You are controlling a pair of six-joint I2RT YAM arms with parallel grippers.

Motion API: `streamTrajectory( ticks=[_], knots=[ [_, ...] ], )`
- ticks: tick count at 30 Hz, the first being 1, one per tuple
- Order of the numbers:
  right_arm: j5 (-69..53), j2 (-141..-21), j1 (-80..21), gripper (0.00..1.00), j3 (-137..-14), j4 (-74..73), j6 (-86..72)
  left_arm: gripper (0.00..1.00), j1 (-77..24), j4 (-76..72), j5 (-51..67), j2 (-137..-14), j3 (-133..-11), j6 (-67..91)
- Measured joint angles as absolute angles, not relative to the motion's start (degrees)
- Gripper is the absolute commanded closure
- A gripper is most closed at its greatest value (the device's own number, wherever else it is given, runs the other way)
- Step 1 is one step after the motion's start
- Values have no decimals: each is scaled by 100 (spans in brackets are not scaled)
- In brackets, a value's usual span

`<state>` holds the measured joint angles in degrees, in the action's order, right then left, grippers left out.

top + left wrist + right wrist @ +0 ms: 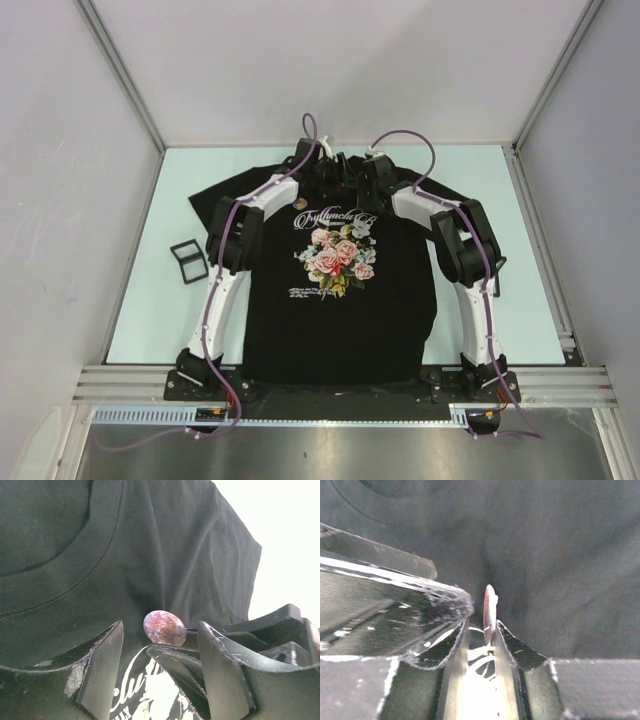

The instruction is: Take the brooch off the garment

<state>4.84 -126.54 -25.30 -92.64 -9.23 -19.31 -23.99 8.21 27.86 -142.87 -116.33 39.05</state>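
The robot's right gripper is in the way of the left gripper's open fingers at the brooch's lower edge (pixel 168 640), so next the right gripper moves away to the right before the left gripper takes the brooch (pixel 163 626).
The garment, a black T-shirt (pixel 340 320) with a rose print and white lettering, lies flat on the table. The brooch (pixel 297 204), an oval mottled pink-purple stone, is pinned just below the collar. In the left wrist view the brooch (pixel 165 627) stands out from the cloth. My left gripper (pixel 161 630) is open wide, one finger on each side of the brooch, not touching it. My right gripper (pixel 487 630) is narrowly open around the brooch's lower edge. The brooch (pixel 489 611) shows edge-on there, against the right-hand finger (pixel 515 647). The other finger is apart from it.
A black rectangular frame (pixel 187 260) lies on the mint-green table (pixel 140 310) left of the shirt. Both arms cross over the shirt's shoulders. My right gripper's finger (pixel 185 665) sits between my left fingers. Grey walls enclose the table.
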Motion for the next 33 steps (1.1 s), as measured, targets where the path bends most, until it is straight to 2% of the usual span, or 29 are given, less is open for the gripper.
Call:
streamTrajectory(
  ticks=[12, 20, 21, 22, 30, 31, 32, 33],
  knots=[
    [-207, -12632, -2362, 67, -8943, -489, -2071, 35, -2464, 825, 2722, -14411, -11638, 3852],
    [587, -12634, -2574, 90, -9327, -969, -1621, 37, -2491, 823, 2655, -14411, -11636, 3854],
    [801, -12648, -2635, 97, -9459, -1118, -1540, 37, -2491, 812, 2635, -14411, -11638, 3859],
    [978, -12661, -2692, 100, -9557, -1240, -1472, 37, -2488, 788, 2628, -14411, -11636, 3859],
    [2261, -12962, -3105, 98, -10147, -1898, -991, 37, -2467, 781, 2615, -14411, -11627, 3852],
    [2316, -12997, -3122, 94, -10213, -1951, -952, 36, -2460, 779, 2613, -14411, -11614, 3854],
    [2346, -13043, -3135, 81, -10285, -2008, -919, 36, -2447, 777, 2615, -14411, -11601, 3857],
    [2362, -13087, -3146, 76, -10355, -2064, -897, 36, -2434, 779, 2615, -14411, -11592, 3857]
  ],
)
